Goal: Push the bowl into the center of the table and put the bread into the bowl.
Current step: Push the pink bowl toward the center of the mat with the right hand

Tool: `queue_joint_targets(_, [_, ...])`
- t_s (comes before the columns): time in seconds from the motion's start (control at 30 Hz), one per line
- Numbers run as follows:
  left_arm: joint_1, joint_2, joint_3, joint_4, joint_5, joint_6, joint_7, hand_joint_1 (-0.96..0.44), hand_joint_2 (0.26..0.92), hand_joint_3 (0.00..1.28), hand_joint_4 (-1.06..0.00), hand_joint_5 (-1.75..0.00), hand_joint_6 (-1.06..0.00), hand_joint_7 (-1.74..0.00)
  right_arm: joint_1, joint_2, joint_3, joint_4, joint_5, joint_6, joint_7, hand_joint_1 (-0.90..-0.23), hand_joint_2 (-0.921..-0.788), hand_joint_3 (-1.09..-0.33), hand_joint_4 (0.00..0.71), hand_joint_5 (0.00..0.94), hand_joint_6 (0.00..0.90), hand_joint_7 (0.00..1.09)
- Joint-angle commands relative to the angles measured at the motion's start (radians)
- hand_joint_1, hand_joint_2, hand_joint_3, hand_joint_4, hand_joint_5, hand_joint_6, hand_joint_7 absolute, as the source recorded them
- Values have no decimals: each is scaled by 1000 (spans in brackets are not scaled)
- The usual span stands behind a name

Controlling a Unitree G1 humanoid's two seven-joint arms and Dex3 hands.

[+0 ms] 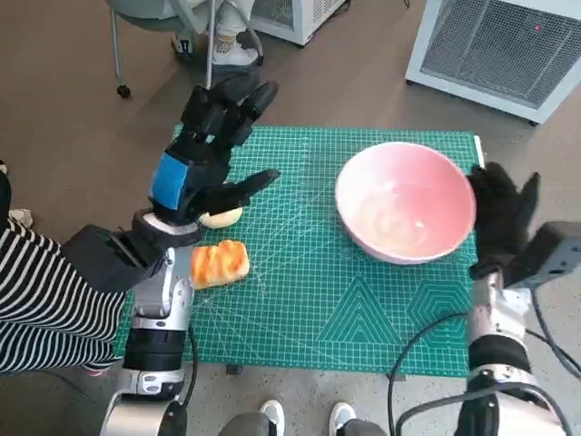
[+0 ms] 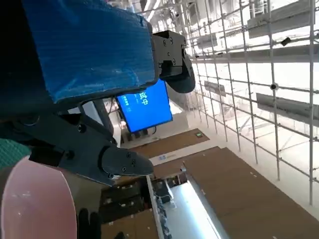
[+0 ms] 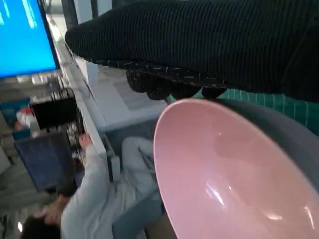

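The robot should expect a round bread hidden beneath its left gripper as it moves toward the oblong bread, because a pale curved edge shows from under that gripper.
A pink bowl sits on the green cutting mat, toward its right far part. My gloved right hand stands just to the right of the bowl, its fingers spread and close against the rim; the right wrist view shows the bowl right beneath the glove. A golden bread roll lies near the mat's left edge. A second pale piece shows under my left hand, which hovers raised above it with fingers spread and empty. The bowl's edge shows in the left wrist view.
A person in a striped sleeve sits at the left. Shoes show at the table's near edge. A white cabinet and chair legs stand beyond the table. A seated person appears in the right wrist view.
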Motion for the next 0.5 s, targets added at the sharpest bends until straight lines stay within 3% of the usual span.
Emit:
queue_joint_targets(0.03, [11, 10, 6, -7, 8, -16, 9, -133, 921, 162, -256, -150, -14, -732, -2, 19, 23, 12, -14, 4, 14, -595, -921, -882, 152, 3, 132, 223])
queue_joint_targets(0.5, [19, 20, 6, 13, 21, -46, 31, -144, 921, 155, -291, -78, -52, -664, -28, 65, 93, -9, -39, -35, 33, -588, -921, -932, 155, 2, 123, 197])
